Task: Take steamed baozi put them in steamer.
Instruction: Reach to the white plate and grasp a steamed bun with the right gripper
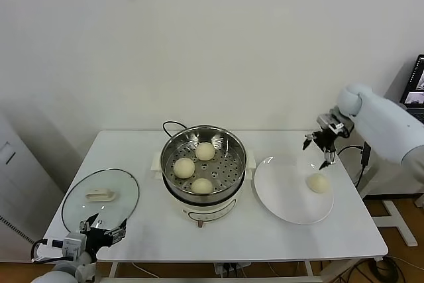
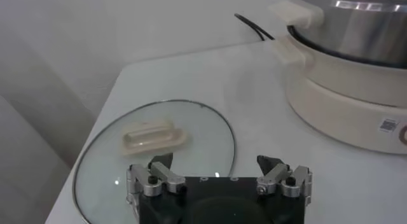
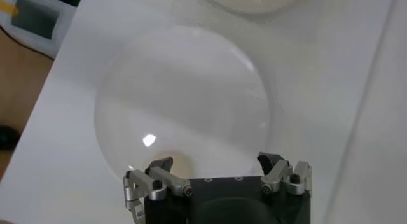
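Observation:
My right gripper's open fingers are wider apart than the baozi, which lies alone on the white plate. I should keep lowering the fingers until they are on either side of it.
The steamer, a shiny steel pot on a white base, stands mid-table with three cream-white baozi on its perforated tray: one at the back, one on the left, one in front. A further baozi lies on the white plate to the right. My right gripper hangs open just above and behind that baozi, nothing between its fingers; its wrist view looks down on the plate past the open gripper. My left gripper waits open at the table's front left.
A round glass lid with a white handle lies flat at the front left, right by the left gripper; the lid and the steamer's base show there. A black cord runs behind the steamer. The table's right edge is near the plate.

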